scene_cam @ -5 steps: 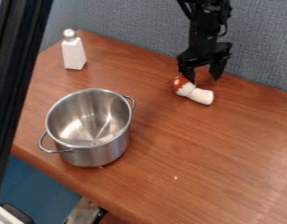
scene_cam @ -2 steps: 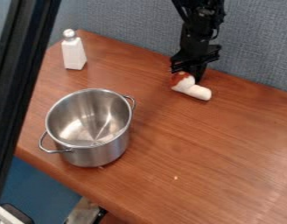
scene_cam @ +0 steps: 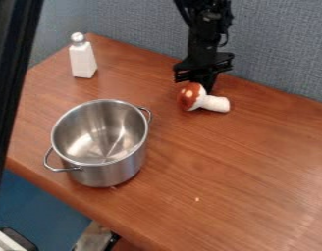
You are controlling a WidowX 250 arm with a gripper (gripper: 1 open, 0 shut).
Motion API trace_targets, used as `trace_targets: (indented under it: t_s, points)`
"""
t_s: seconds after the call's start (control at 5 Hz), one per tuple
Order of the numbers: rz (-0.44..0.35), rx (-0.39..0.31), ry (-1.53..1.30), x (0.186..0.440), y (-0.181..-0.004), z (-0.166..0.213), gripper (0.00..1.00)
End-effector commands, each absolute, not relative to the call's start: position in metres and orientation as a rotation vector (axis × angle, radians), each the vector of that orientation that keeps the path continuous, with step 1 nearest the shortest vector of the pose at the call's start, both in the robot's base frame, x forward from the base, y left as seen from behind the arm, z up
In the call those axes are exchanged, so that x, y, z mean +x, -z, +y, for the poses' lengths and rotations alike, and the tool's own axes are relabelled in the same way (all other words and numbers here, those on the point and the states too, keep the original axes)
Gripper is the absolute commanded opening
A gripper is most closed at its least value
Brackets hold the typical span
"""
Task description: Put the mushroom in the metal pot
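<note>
The closed fingers of my gripper are at the back edge of the cap, so I should lift them clear, open them wide and lower them on both sides of the mushroom (scene_cam: 199,99).
The mushroom (scene_cam: 200,99) lies on its side on the wooden table (scene_cam: 242,167), red-brown cap to the left and cream stem pointing right. My gripper (scene_cam: 198,75) hangs from the dark arm right over the cap. Its fingers are drawn together and nothing shows between them. Whether the tips touch the cap I cannot tell. The metal pot (scene_cam: 101,143) stands near the front left of the table, shiny, empty inside, well apart from the mushroom and the gripper.
A white bottle (scene_cam: 81,56) with a cap stands at the back left corner of the table. A dark post (scene_cam: 17,78) runs down the left side of the view. The table's front edge runs diagonally below the pot.
The gripper's fingers, spread wide over the mushroom a second ago, have closed. The gripper has drifted left, and the mushroom has shifted a little left with its cap more exposed.
</note>
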State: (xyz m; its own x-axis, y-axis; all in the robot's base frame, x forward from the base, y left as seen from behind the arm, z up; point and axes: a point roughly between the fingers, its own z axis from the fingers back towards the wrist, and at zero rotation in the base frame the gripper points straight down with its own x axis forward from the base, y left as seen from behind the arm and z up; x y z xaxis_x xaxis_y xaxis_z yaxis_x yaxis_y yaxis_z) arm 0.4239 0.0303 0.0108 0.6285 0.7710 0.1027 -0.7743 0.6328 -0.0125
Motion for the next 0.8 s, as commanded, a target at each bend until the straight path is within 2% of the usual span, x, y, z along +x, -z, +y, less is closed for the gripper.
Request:
trace_targets:
  t_s: [0.0, 0.2, 0.4, 0.6]
  points:
    - [-0.103, -0.006, -0.828, 0.409, -0.027, 0.037, 1.0]
    - [-0.138, 0.008, -0.766, 0.418, -0.028, 0.034, 0.0]
    - [-0.17, 0.019, -0.704, 0.427, -0.028, 0.032, 0.0]
    - [-0.183, -0.004, -0.687, 0.429, -0.046, 0.031, 1.0]
